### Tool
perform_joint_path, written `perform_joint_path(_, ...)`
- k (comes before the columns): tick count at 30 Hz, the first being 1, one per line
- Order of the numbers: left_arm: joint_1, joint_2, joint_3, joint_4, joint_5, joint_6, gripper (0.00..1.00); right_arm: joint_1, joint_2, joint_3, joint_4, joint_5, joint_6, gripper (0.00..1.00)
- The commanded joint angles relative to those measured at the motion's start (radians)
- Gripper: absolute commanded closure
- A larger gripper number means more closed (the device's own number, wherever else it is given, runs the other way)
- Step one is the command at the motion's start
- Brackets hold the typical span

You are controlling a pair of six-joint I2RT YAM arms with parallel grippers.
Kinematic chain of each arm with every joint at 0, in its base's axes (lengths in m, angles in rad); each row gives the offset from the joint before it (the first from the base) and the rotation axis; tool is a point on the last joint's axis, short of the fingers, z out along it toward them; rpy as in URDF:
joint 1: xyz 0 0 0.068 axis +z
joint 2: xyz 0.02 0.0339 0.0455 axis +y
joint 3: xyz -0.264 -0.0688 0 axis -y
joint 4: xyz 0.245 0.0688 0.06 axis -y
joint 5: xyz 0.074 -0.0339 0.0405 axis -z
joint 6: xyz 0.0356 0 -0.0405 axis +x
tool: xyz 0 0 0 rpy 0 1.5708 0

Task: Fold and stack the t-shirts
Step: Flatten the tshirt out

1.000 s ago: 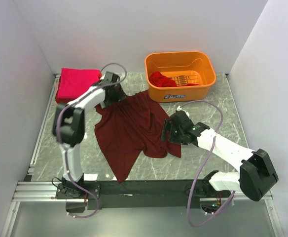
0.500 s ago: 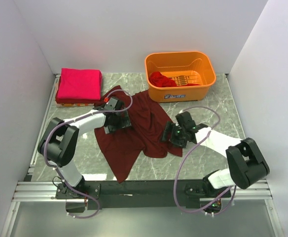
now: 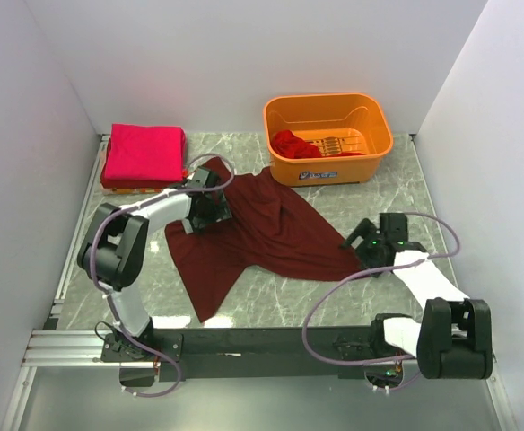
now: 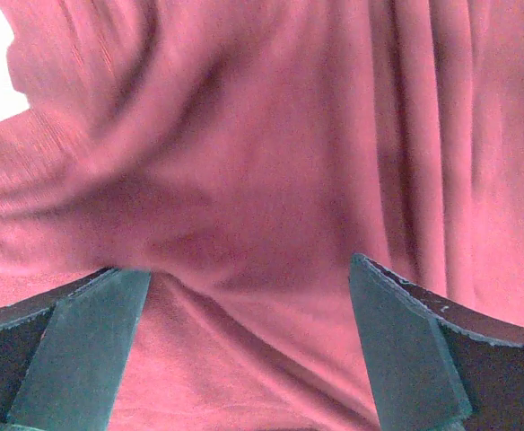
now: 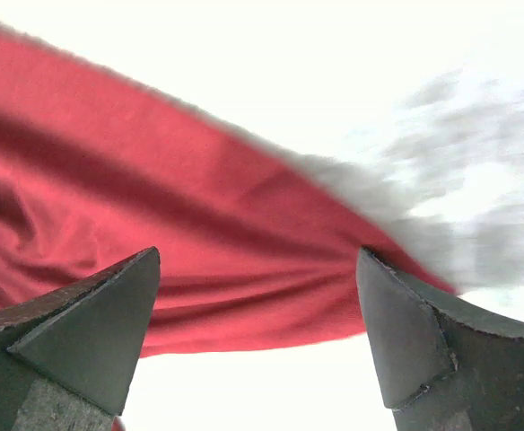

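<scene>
I expect the dark maroon t-shirt [image 3: 237, 241] to fall open into a wide sheet when I lift it between my grippers, because long folds [image 3: 287, 214] run through it.
A dark maroon t-shirt [image 3: 266, 235] lies spread on the table, stretched out to a corner on the right. My left gripper [image 3: 205, 208] is open and low over its upper left part; the cloth [image 4: 271, 162] fills the left wrist view between the fingers [image 4: 82, 341]. My right gripper [image 3: 368, 244] is open at the shirt's right corner [image 5: 199, 242], which lies between and just beyond the fingertips [image 5: 397, 332]. A bright pink-red t-shirt [image 3: 143, 153] lies folded at the back left. A brighter red t-shirt [image 3: 292, 144] lies crumpled in the basket.
The orange plastic basket [image 3: 370, 148] stands at the back, right of centre. White walls close in the table on three sides. A metal rail [image 3: 74, 242] runs along the left edge. Both arms' cables loop over the near part of the table.
My right gripper has moved right toward the table's right side, and the maroon shirt's right corner is drawn out with it. My left gripper has shifted down and toward the near side on the shirt.
</scene>
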Motion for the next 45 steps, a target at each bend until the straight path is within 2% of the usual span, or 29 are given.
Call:
perform_joint_path(1, 0.035, 0.081, 0.042, -0.032, -0.037, 0.061, 0.01, -0.073, -0.003, 0.018, -0.079, 0.106, -0.073, 0.04)
perform_joint_path(5, 0.061, 0.174, 0.170, -0.011, 0.013, 0.157, 0.01, -0.089, 0.037, 0.045, -0.022, 0.063, -0.115, 0.04)
perform_joint_path(9, 0.071, 0.329, 0.396, -0.056, 0.041, 0.211, 0.01, -0.089, 0.031, 0.087, 0.002, 0.022, -0.134, 0.04)
perform_joint_path(13, 0.071, 0.337, 0.505, -0.069, 0.052, 0.253, 0.01, -0.089, -0.021, 0.140, -0.053, 0.095, -0.153, 0.04)
perform_joint_path(15, 0.071, 0.282, 0.513, -0.085, 0.034, 0.251, 0.00, -0.089, -0.078, 0.144, -0.064, 0.114, -0.164, 0.04)
perform_joint_path(17, 0.071, 0.177, 0.473, -0.077, 0.011, 0.234, 0.01, -0.089, -0.119, 0.137, -0.073, 0.138, -0.156, 0.04)
perform_joint_path(19, 0.071, 0.086, 0.367, -0.068, 0.001, 0.195, 0.01, -0.087, -0.175, 0.114, -0.064, 0.123, -0.157, 0.04)
perform_joint_path(20, 0.071, -0.018, 0.323, -0.065, -0.012, 0.172, 0.00, -0.087, -0.190, 0.106, -0.065, 0.108, -0.161, 0.04)
perform_joint_path(24, 0.071, -0.294, -0.009, -0.055, -0.013, 0.021, 0.01, -0.087, -0.233, 0.077, -0.116, 0.111, -0.165, 0.04)
perform_joint_path(29, 0.069, -0.581, -0.309, -0.198, -0.032, -0.154, 0.00, -0.089, -0.238, 0.055, -0.153, 0.152, -0.164, 0.04)
perform_joint_path(32, 0.069, -0.687, -0.415, -0.255, 0.015, -0.220, 0.01, -0.089, -0.228, 0.057, -0.142, 0.163, -0.158, 0.04)
perform_joint_path(34, 0.069, -0.724, -0.513, -0.252, 0.081, -0.253, 0.01, -0.089, -0.222, 0.054, -0.119, 0.155, -0.150, 0.04)
perform_joint_path(37, 0.069, -0.753, -0.596, -0.246, 0.100, -0.304, 0.02, -0.089, -0.210, 0.048, -0.087, 0.120, -0.138, 0.04)
perform_joint_path(39, 0.069, -0.755, -0.619, -0.231, 0.090, -0.321, 0.07, -0.089, -0.201, 0.046, -0.076, 0.109, -0.138, 0.04)
perform_joint_path(40, 0.069, -0.752, -0.619, -0.227, 0.086, -0.324, 0.15, -0.089, -0.198, 0.046, -0.076, 0.106, -0.139, 0.04)
perform_joint_path(42, 0.069, -0.729, -0.606, -0.229, 0.049, -0.332, 0.24, -0.089, -0.192, 0.048, -0.082, 0.105, -0.145, 0.04)
perform_joint_path(45, 0.070, -0.678, -0.587, -0.218, 0.014, -0.329, 0.26, -0.089, -0.192, 0.043, -0.082, 0.108, -0.150, 0.04)
